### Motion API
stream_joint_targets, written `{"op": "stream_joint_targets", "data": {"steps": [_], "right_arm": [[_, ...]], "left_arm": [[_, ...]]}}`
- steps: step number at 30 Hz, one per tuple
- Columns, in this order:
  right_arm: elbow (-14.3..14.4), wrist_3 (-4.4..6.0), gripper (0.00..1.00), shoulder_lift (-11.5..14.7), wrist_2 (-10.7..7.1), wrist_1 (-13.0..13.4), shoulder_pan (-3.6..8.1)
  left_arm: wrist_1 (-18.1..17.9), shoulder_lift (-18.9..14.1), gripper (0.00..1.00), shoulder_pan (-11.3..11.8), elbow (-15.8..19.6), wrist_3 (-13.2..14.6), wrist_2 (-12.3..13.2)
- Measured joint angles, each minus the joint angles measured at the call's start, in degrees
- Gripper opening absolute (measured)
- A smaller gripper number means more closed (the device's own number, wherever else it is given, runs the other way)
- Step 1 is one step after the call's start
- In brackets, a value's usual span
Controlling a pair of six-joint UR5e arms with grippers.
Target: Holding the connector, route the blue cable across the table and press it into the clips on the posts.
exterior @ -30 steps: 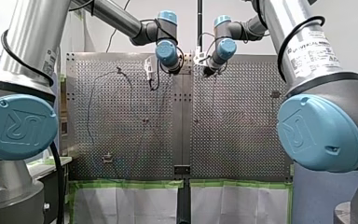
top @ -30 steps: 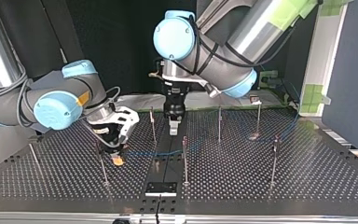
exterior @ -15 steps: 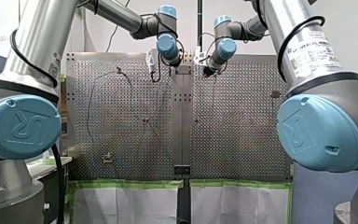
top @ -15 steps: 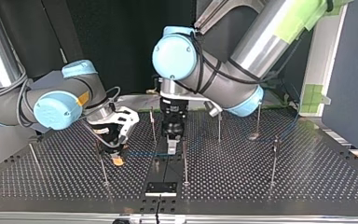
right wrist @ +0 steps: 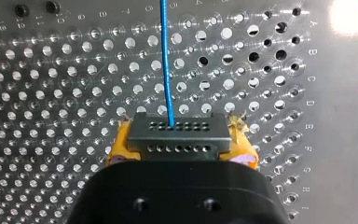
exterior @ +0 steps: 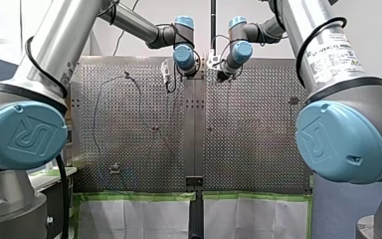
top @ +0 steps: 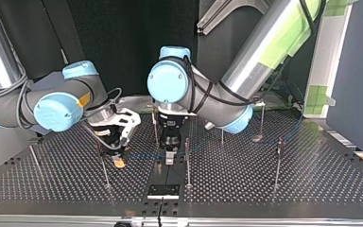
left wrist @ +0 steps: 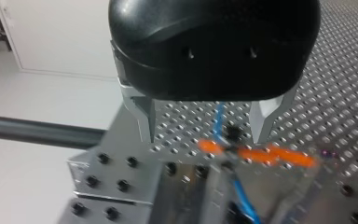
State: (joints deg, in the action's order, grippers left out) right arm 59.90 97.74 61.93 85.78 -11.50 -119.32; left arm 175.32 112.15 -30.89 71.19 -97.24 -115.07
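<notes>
My gripper will carry the blue cable (right wrist: 165,56) while the cable stays seated and straight at the connector (right wrist: 171,123) and only changes its slant, because the cable runs straight out of the connector.
My right gripper (right wrist: 179,156) is shut on the black connector (right wrist: 177,135), with yellow pads on both of its sides. The blue cable (right wrist: 166,60) runs straight out of the connector over the perforated table. In the top view my right gripper (top: 119,161) hangs low at the left, and the blue cable (top: 144,154) leads from it toward my left gripper (top: 169,158). My left gripper (left wrist: 205,137) is open, its metal fingers (left wrist: 142,116) astride the blue cable (left wrist: 220,119) just above a blurred orange clip (left wrist: 256,155). A thin post (top: 187,161) stands right beside it.
Several thin posts (top: 278,161) stand across the table (top: 312,184); one post (top: 104,170) is close to my right gripper. A black plate (top: 163,190) lies at the top view's near edge. In the front view the cable (exterior: 94,114) loops over the left half.
My left arm has swung toward the near side of the top view and come down, bringing its open gripper over the cable beside the middle post. My right arm has stayed still.
</notes>
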Motion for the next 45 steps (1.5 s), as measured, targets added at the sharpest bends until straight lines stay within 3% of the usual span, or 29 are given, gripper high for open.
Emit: {"op": "stream_joint_targets", "data": {"steps": [7,15,33,35,36,38,39,41,45], "right_arm": [[0.0,0.08,0.00,0.0,0.01,0.1,0.08],[0.0,0.09,0.00,0.0,-0.06,0.0,0.16],[0.0,0.09,0.00,0.0,-0.16,0.1,0.38],[0.0,0.09,0.00,0.0,-0.16,0.1,0.42],[0.0,0.10,0.00,0.0,-0.17,0.1,0.43],[0.0,0.09,0.00,0.0,-0.17,0.1,0.44],[0.0,0.10,0.00,0.0,-0.18,0.1,0.44],[0.0,0.09,0.00,-0.1,-0.21,0.0,0.44],[0.0,0.09,0.00,0.0,-0.25,0.0,0.37]], "left_arm": [[-0.5,2.4,1.00,0.4,-1.3,0.5,0.6],[-0.6,6.1,1.00,0.0,-3.5,1.3,-0.7],[-3.1,6.5,1.00,-0.3,-3.8,1.5,-4.9],[-3.2,6.5,0.65,-0.4,-3.8,1.8,-5.5],[-3.2,6.5,0.65,-0.5,-3.8,1.9,-5.8],[-3.4,6.5,0.26,-0.7,-3.8,2.3,-6.7],[-3.5,6.5,0.26,-0.8,-3.8,2.5,-7.0],[-4.0,6.5,0.01,-1.1,-3.8,2.7,-7.6],[-5.0,6.5,0.01,-1.6,-3.8,2.9,-8.0]]}}
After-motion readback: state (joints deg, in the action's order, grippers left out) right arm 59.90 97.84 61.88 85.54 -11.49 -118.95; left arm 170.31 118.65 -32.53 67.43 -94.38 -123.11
